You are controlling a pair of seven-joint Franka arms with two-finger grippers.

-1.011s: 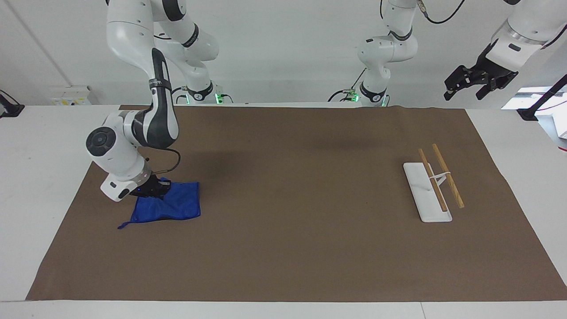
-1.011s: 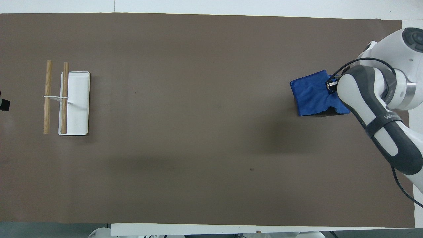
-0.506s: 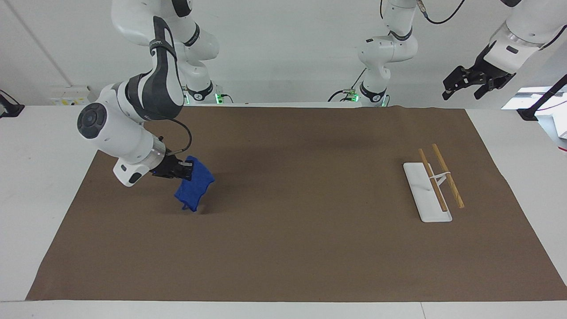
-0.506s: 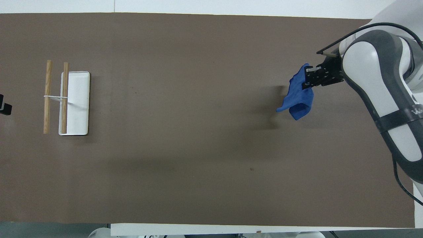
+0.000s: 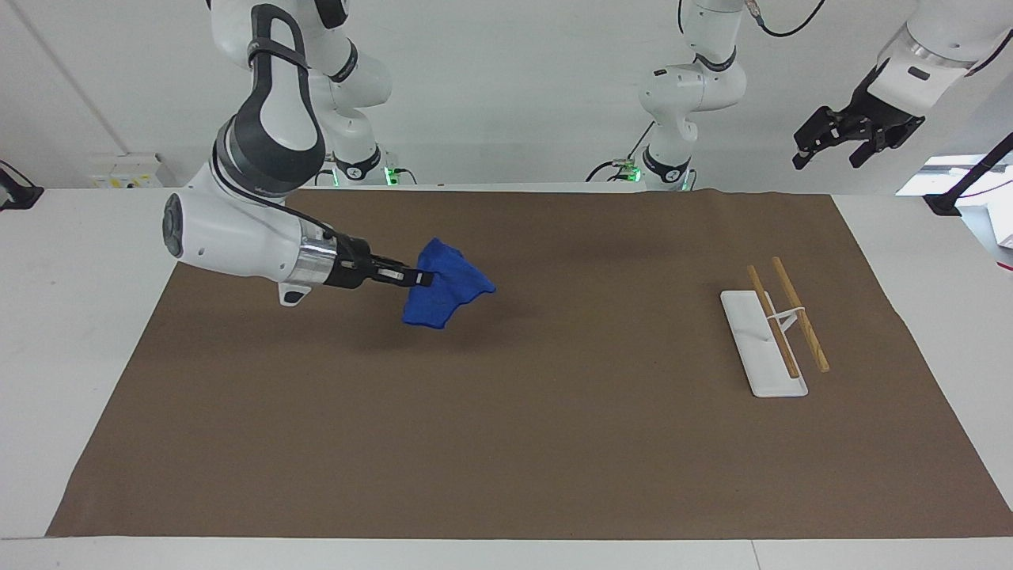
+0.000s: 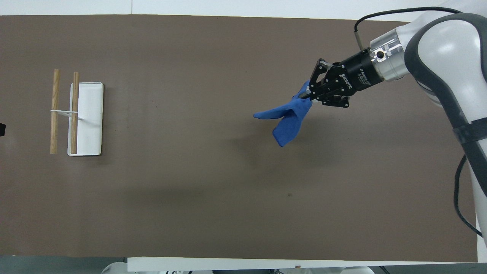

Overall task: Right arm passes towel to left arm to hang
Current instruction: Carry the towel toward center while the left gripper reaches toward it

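Observation:
The towel's loose side (image 6: 269, 114) sticks out clear of my right gripper, so my left gripper keeps going in over the brown mat (image 6: 196, 114) and closes on that side of the towel.
The royal-blue towel (image 5: 443, 294) hangs in the air, pinched at one edge by my right gripper (image 5: 425, 278), which slants down toward the middle of the table. In the overhead view the towel (image 6: 286, 118) trails from the right gripper (image 6: 309, 95) over the brown mat. My left gripper (image 5: 840, 141) is raised high over the left arm's end of the table and holds nothing; only its tip shows at the left edge of the overhead view.
A white rack base (image 5: 758, 342) with two wooden rails (image 5: 799, 313) stands on the brown mat (image 5: 506, 443) toward the left arm's end; it also shows in the overhead view (image 6: 86, 118). The bases of my two white arms, with green lights, stand at the robots' edge.
My right gripper has lifted the towel off the mat and carried it toward the middle of the table, turning more level. The left gripper has shifted slightly at the same height.

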